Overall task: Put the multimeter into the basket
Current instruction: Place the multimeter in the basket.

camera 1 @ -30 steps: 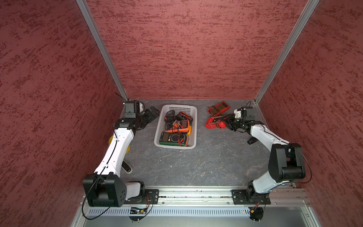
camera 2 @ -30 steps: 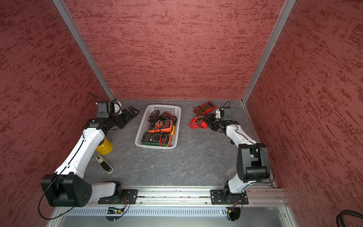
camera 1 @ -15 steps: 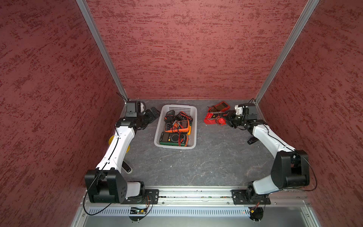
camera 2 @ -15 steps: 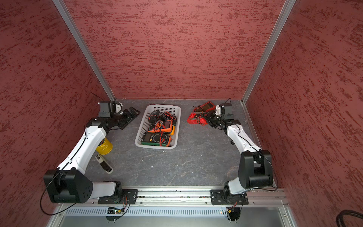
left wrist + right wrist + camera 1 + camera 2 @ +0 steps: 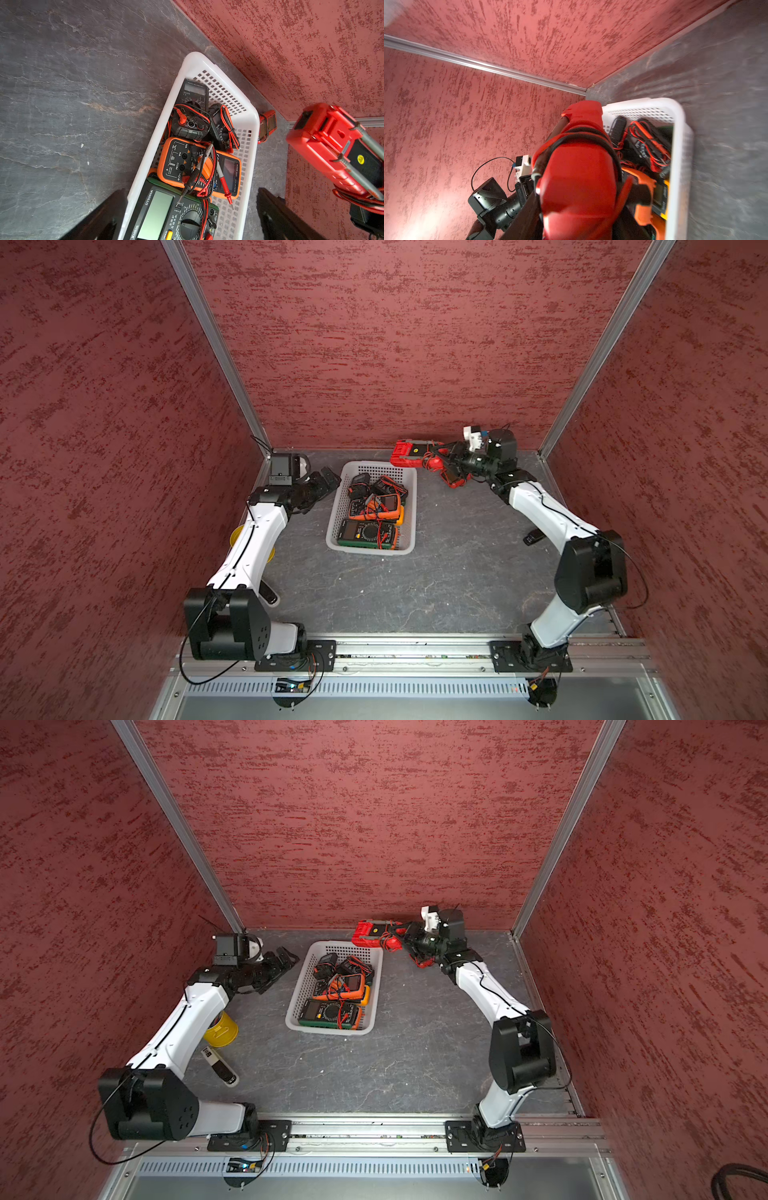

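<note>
The red multimeter's loose end [image 5: 402, 451] is above the white basket's rim. My right gripper should keep going over the black meters [image 5: 387, 487] and let go of the multimeter there.
A red multimeter [image 5: 409, 453] [image 5: 370, 934] hangs in the air over the far right corner of the white basket [image 5: 338, 506] [image 5: 328, 1031], with my right gripper [image 5: 446, 460] [image 5: 405, 938] shut on it. In the right wrist view the multimeter [image 5: 579, 182] fills the space between the gripper's [image 5: 577, 218] jaws, with the basket rim [image 5: 679, 145] beside it. My left gripper [image 5: 326, 483] [image 5: 286, 961] [image 5: 192, 192] stands open at the basket's left side, holding nothing. The left wrist view shows the basket rim [image 5: 252, 124] and the lifted multimeter [image 5: 324, 145].
Green [image 5: 365, 533], orange [image 5: 380, 506] and black meters with tangled leads lie in the basket. Another red meter [image 5: 455, 481] [image 5: 268, 124] lies on the table right of it. A yellow cup [image 5: 222, 1029] and a small black-and-white device [image 5: 220, 1067] sit by the left arm. A black piece [image 5: 534, 537] lies at right.
My right gripper has lifted the red multimeter off the table and carried it left, up to the basket's far right corner. The left arm has barely moved.
</note>
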Controlling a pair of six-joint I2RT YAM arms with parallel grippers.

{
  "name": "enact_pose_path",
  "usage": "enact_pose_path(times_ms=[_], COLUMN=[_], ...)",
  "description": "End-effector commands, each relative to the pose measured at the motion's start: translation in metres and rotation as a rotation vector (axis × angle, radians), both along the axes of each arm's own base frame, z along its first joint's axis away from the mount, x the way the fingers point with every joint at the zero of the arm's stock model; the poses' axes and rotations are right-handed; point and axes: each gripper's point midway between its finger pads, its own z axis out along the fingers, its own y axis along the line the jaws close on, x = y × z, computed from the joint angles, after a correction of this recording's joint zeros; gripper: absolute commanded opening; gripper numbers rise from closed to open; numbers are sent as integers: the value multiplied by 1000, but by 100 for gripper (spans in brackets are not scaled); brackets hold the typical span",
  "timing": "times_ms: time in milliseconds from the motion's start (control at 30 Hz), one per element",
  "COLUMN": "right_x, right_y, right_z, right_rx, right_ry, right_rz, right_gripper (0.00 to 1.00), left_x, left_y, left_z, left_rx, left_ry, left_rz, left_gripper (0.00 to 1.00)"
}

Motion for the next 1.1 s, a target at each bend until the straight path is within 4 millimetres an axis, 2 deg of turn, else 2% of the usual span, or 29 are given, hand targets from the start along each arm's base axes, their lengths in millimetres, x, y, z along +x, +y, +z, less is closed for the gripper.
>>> enact_pose_path(times_ms=[0,200,433,567,700,833,900,967,1033,1067], right_x=[4,26,34,38,41,45,44,45,44,44], right_y=[39,86,124,128,127,125,124,121,121,121], right_z=[37,12,-37,-63,-77,-100,-109,-116,-116,-116], right_rx=[85,111,122,110,89,44,21,8,3,0], right_ry=[-133,-93,14,73,96,157,181,201,204,207], right_rz=[120,192,242,239,219,192,184,176,178,178], right_gripper=[0,0,0,0,0,0,9,23,36,38], left_x=[5,6,5,6,7,6,5,5,4,4], left_y=[-4,-4,-5,-5,-6,-7,-7,-7,-6,-6], left_z=[2,-2,-7,-7,-7,-8,-8,-7,-7,-7], left_rx=[7,10,8,12,11,11,12,14,15,17], left_ry=[-26,-17,-6,-6,-5,-3,-3,-4,-4,-5], left_rz=[-26,-33,-35,-36,-40,-41,-41,-40,-39,-37], left_gripper=[100,100,100,100,100,100,100,100,100,100])
